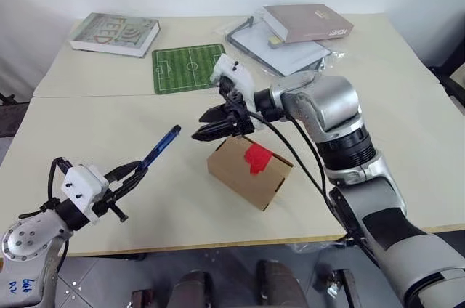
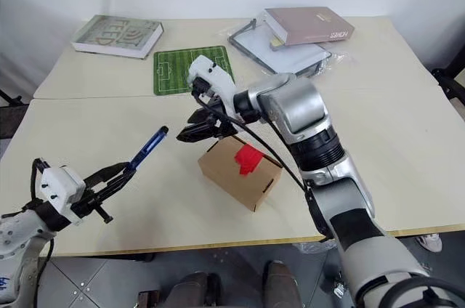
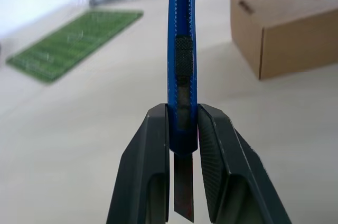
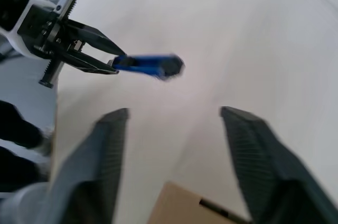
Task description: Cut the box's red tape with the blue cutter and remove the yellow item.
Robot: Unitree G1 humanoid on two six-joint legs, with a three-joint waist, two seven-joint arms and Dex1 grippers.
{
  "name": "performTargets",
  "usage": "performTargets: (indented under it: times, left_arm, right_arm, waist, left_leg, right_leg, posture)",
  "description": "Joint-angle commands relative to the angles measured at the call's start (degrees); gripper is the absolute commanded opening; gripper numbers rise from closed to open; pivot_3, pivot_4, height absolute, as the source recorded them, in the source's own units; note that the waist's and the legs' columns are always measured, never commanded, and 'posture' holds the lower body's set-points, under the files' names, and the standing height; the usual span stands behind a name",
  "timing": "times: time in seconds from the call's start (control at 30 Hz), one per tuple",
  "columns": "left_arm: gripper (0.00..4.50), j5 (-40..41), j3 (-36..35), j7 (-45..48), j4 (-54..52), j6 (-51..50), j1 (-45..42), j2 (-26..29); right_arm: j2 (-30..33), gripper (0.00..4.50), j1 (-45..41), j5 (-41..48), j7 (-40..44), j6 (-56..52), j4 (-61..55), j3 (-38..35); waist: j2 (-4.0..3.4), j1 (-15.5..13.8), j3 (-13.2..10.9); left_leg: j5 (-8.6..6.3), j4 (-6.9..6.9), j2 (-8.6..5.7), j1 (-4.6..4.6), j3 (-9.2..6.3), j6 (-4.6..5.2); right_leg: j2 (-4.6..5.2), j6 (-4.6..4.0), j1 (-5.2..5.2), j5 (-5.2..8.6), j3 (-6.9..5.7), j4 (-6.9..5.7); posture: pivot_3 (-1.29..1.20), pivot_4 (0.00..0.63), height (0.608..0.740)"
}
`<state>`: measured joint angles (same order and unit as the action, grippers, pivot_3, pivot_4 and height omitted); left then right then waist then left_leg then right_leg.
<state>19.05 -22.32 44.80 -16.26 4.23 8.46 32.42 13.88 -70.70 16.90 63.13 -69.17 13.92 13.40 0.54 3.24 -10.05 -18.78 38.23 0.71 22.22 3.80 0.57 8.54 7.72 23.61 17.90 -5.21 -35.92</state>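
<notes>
I should take the cutter by its black end [image 1: 176,128] with my right gripper before I cut the red tape, because the blue cutter's blade [image 3: 184,189] points back into my left gripper.
The box [image 1: 247,173], a small brown carton, lies on the table in front of me with the red tape [image 1: 256,157] standing crumpled on its top. My left gripper [image 1: 129,172] is shut on the blue cutter [image 1: 161,146], which points up and toward the box from the left. In the left wrist view the cutter [image 3: 182,49] rises between the two fingers [image 3: 153,145], with the box [image 3: 296,34] beyond it. My right gripper [image 1: 214,125] hovers open just above the box's far left corner, nothing between its fingers [image 4: 111,145]. A yellow item is in view.
A green football-pitch mat [image 1: 187,68] lies behind the box. A grey-green book [image 1: 116,33] sits at the back left. A mauve book [image 1: 309,23] rests on a clear plastic sleeve [image 1: 283,54] at the back right. The table's front edge [image 1: 218,244] runs close below the box.
</notes>
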Motion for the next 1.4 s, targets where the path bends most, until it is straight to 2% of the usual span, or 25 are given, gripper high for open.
performTargets:
  times: [0.03, 0.2, 0.43, 1.03, 1.13, 1.4]
  left_arm:
    - [0.43, -1.3, 3.0, 0.8, 1.6, 6.0, -2.5, -0.8]
    - [0.43, -2.9, 6.2, 0.3, 5.9, 10.1, -7.1, -1.5]
    - [0.43, -2.5, 8.8, 0.0, 7.8, 11.3, -10.0, -2.1]
    - [0.43, -2.0, 10.8, -1.1, 5.9, 11.2, -9.7, -2.9]
    - [0.43, -1.9, 10.9, -1.3, 5.7, 11.2, -9.5, -2.9]
    - [0.43, -2.1, 10.5, -2.0, 5.5, 11.3, -9.2, -2.7]
  right_arm:
    - [-0.9, 4.44, -5.5, 3.3, -1.8, -4.3, 4.1, -3.7]
    - [-1.5, 4.48, -9.4, 6.2, -2.8, -7.2, 9.9, -5.3]
    - [-0.4, 4.48, -8.5, 8.1, -1.2, -7.8, 9.1, 0.0]
    - [-1.1, 4.48, -8.5, 7.8, -0.6, -5.4, 12.0, 5.4]
    - [-1.2, 3.82, -8.7, 7.7, -0.4, -4.7, 12.6, 5.9]
    - [-0.5, 1.00, -8.2, 7.4, 0.6, -3.6, 12.1, 7.5]
  waist:
    - [0.00, 0.0, 0.0]
    - [0.01, -0.1, 0.0]
    - [0.01, -0.1, 0.0]
    - [0.01, -0.2, 0.0]
    - [0.01, -0.2, 0.0]
    - [0.01, -0.2, 0.0]
  left_leg:
    - [0.00, 0.01, 0.00, 0.01, -0.01, 0.00]
    - [0.00, 0.06, 0.03, 0.01, -0.01, 0.00]
    - [0.00, 0.07, 0.04, 0.02, -0.01, 0.00]
    - [0.00, 0.23, 0.06, 0.06, -0.03, 0.00]
    - [0.00, 0.25, 0.06, 0.07, -0.03, 0.00]
    - [0.00, 0.29, 0.07, 0.08, -0.03, 0.00]
  right_leg:
    - [0.00, 0.00, 0.00, 0.00, -0.05, 0.00]
    - [0.04, -0.06, -0.04, -0.05, -0.50, -0.01]
    - [0.06, -0.14, -0.04, -0.15, -0.85, 0.00]
    - [0.05, -0.14, -0.07, -0.15, -0.94, 0.00]
    - [0.05, -0.14, -0.07, -0.15, -0.94, 0.00]
    - [0.05, -0.14, -0.07, -0.15, -0.94, 0.00]
  posture:
    - [0.00, 0.150, 0.740]
    - [0.00, 0.150, 0.740]
    - [0.00, 0.150, 0.740]
    - [0.00, 0.150, 0.740]
    - [0.00, 0.150, 0.740]
    - [0.00, 0.150, 0.740]
